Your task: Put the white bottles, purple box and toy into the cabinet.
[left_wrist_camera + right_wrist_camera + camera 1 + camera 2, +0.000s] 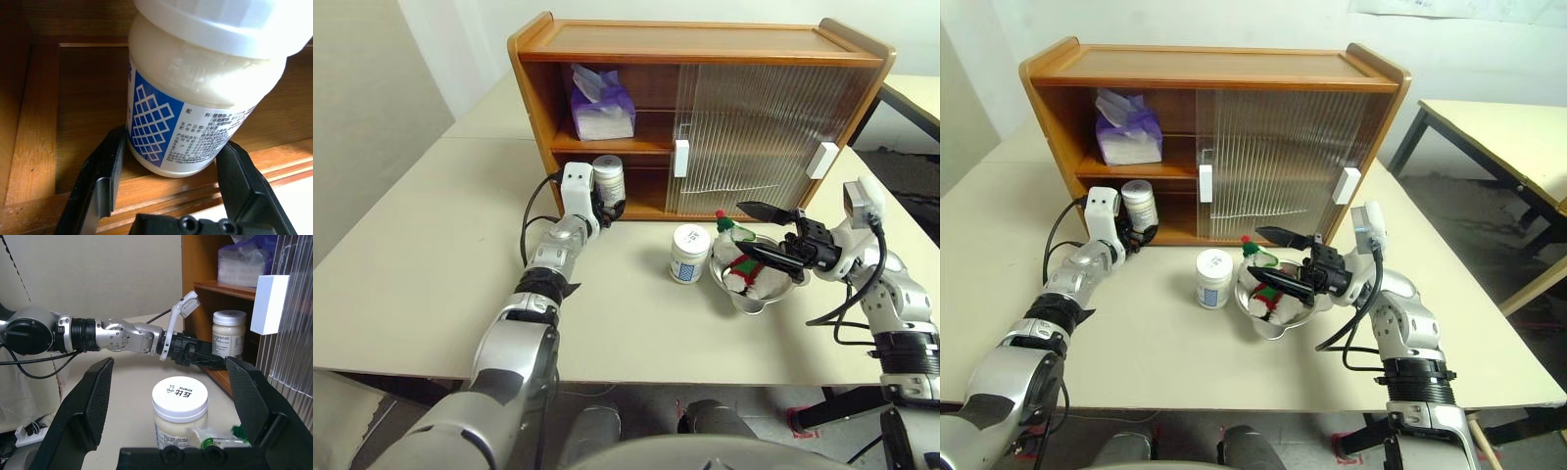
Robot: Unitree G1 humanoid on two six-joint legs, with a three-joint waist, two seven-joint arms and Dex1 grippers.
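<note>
I should open my left gripper, which holds the white bottle at the lower shelf's front edge [630,210], then push the bottle with closed fingers toward the ribbed door [670,193].
My left gripper [610,206] is shut on a white bottle [195,98] with a blue-patterned label. It holds the bottle upright at the front edge of the lower shelf, in the open left side of the wooden cabinet [705,44]. The purple box [600,103] lies on the upper shelf above it. A second white bottle [689,253] stands on the table in front of the cabinet. Beside it the toy [744,269] lies in a steel bowl. My right gripper [756,233] hovers open just over the bowl, pointing left.
The ribbed sliding doors [754,137] with white handles cover the cabinet's right part. The steel bowl [759,299] sits right of the standing bottle. A black cable [530,220] loops left of my left wrist. Another table [1489,137] stands at the far right.
</note>
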